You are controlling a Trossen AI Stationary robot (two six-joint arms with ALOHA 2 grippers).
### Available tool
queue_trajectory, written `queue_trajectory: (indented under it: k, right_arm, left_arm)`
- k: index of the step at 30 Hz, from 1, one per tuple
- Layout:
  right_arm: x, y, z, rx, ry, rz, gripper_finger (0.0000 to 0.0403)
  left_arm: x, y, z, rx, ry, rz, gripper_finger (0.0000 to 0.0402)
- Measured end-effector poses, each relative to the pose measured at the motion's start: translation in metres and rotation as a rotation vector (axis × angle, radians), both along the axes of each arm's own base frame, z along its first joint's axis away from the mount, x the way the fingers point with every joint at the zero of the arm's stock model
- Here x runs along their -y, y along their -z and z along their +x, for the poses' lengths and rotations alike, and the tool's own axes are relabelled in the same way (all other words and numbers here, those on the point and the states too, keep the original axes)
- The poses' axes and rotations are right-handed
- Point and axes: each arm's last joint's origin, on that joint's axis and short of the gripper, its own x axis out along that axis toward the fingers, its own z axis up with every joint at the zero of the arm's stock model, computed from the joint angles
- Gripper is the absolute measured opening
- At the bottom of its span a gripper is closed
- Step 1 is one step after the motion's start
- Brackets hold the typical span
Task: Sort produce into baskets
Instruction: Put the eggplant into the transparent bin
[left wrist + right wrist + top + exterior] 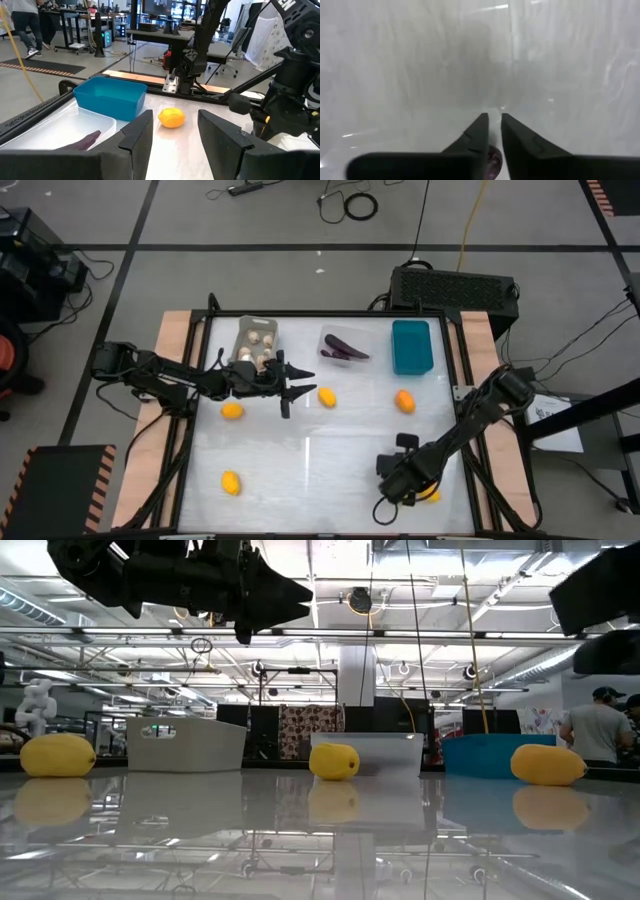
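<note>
My right gripper needs to open, move back over the eggplant and close around it, because its fingers are shut past the eggplant's end.
Several yellow-orange fruits lie on the white table: one just past my left gripper, others at the left, the right and the near left, and one beside my right arm. The light grey basket holds whitish mushrooms. The clear basket holds dark purple eggplants. The teal basket stands to its right. My left gripper is open and empty above the table, in front of the grey basket. My right gripper is shut and empty, low by the near edge.
A black vented box stands behind the table's far right corner. The table's wooden side rails run along the left and right. In the left wrist view the right arm rises beyond the fruit. A person stands far off in the room.
</note>
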Motion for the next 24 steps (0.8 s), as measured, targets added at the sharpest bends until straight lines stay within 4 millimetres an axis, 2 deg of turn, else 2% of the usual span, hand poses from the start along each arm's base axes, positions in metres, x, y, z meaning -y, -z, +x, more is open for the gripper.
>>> queue_trajectory:
  k: [5, 9, 13, 19, 24]
  right_arm:
    - [0.005, -0.01, 0.001, 0.028, 0.013, 0.025, 0.0006]
    - [0.007, -0.021, -0.001, 0.05, 0.027, 0.056, 0.0013]
    - [0.008, -0.034, -0.005, 0.049, 0.047, 0.13, 0.0056]
    - [0.01, -0.055, -0.016, 0.072, 0.147, 0.198, 0.0157]
    - [0.003, -0.058, -0.031, 0.056, 0.175, 0.154, 0.0229]
  left_arm:
    - [0.0, 0.0, 0.0, 0.0, 0.0, -0.001, 0.0163]
    - [0.0, 0.0, 0.0, 0.0, 0.0, -0.001, 0.0164]
    - [0.0, 0.0, 0.0, 0.006, 0.001, -0.026, 0.0164]
    - [0.003, 0.0, 0.0, 0.003, 0.01, -0.047, 0.0164]
    - [0.007, 0.0, 0.0, 0.005, 0.022, -0.054, 0.0164]
